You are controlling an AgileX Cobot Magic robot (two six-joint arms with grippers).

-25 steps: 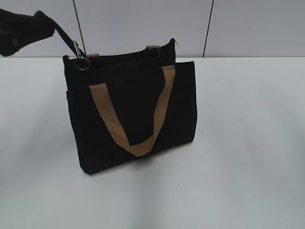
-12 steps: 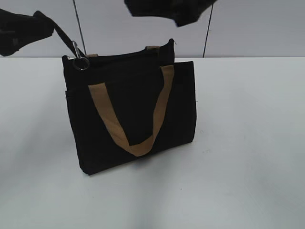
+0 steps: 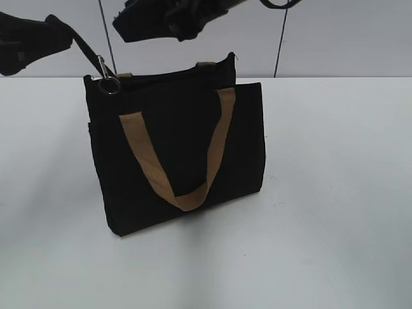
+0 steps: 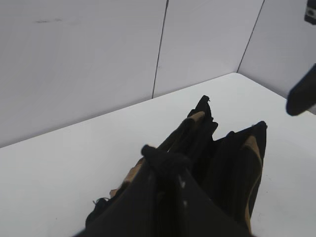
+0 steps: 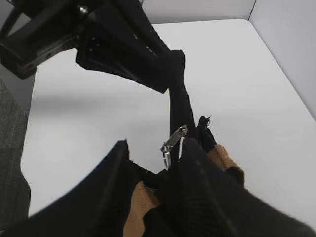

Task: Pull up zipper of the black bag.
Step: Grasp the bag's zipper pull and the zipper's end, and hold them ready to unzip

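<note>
My gripper is going to pull, and the silver pull tab (image 3: 108,81) will slide nearly to the bag's far top corner, because the black strap (image 3: 84,45) runs tight into the tab.
The black bag (image 3: 180,148) stands upright on the white table, with tan loop handles (image 3: 215,141). Its zipper line (image 3: 164,72) runs along the top edge. My left gripper (image 3: 59,29) is shut on a black strap (image 3: 87,48) at the upper left. A silver clip and ring (image 3: 108,80) at the bag's left top corner are the zipper's pull. I cannot pick out a separate pull tab. My right gripper (image 3: 138,26) hangs open above the bag's top. In the right wrist view its fingers (image 5: 153,155) spread over the bag's end next to the clip (image 5: 173,140), touching nothing.
The white table (image 3: 335,193) reaches to a grey panelled wall (image 3: 335,38) behind the bag. The left arm's body (image 5: 98,39) shows close in front of the right wrist camera. Part of the right arm (image 4: 302,94) shows at the right edge of the left wrist view.
My right gripper came in from the top of the exterior view and moved left and down over the bag. The left gripper, strap and bag stay put.
</note>
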